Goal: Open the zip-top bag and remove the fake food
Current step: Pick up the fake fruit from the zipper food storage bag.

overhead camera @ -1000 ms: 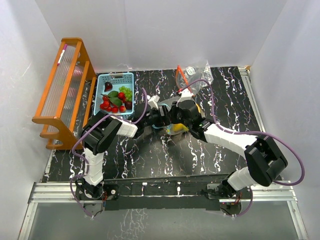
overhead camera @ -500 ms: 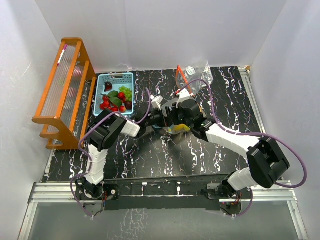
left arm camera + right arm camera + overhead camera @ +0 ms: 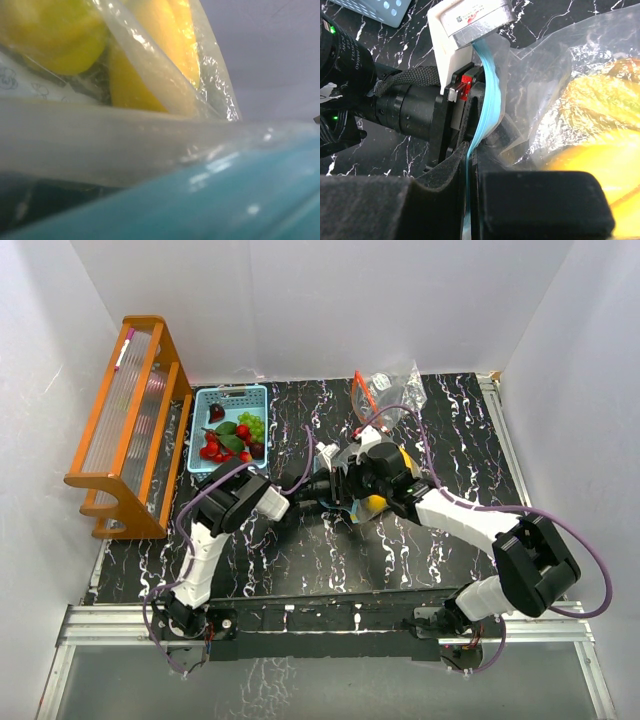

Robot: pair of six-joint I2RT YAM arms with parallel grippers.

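Note:
I should hold the bag's far end (image 3: 410,464) with my right gripper before my left gripper takes out food, because my right gripper is crowding my left gripper at the bag's blue zip strip (image 3: 492,95).
The clear zip-top bag (image 3: 372,502) hangs between both grippers at the table's middle. It holds yellow fake food: a banana (image 3: 150,55) and a rounded yellow-orange fruit (image 3: 600,160). My right gripper (image 3: 470,150) is shut on the bag's blue zip strip (image 3: 487,95). My left gripper (image 3: 465,87) faces it and pinches the same strip just beyond; in the top view it is at the bag's left (image 3: 332,486). The left wrist view is filled by bag film and the blue strip (image 3: 210,200); its own fingers are hidden. More fake food (image 3: 230,440), red and green, lies in the basket.
A light-blue slotted basket (image 3: 232,395) stands at the back left. An orange wooden rack (image 3: 130,420) is at the far left. A second clear bag (image 3: 392,390) lies at the back. White walls close three sides.
Both grippers and the bag have shifted slightly right. The left arm's elbow has swung right and forward. The yellow fruit now shows to the right of the right wrist.

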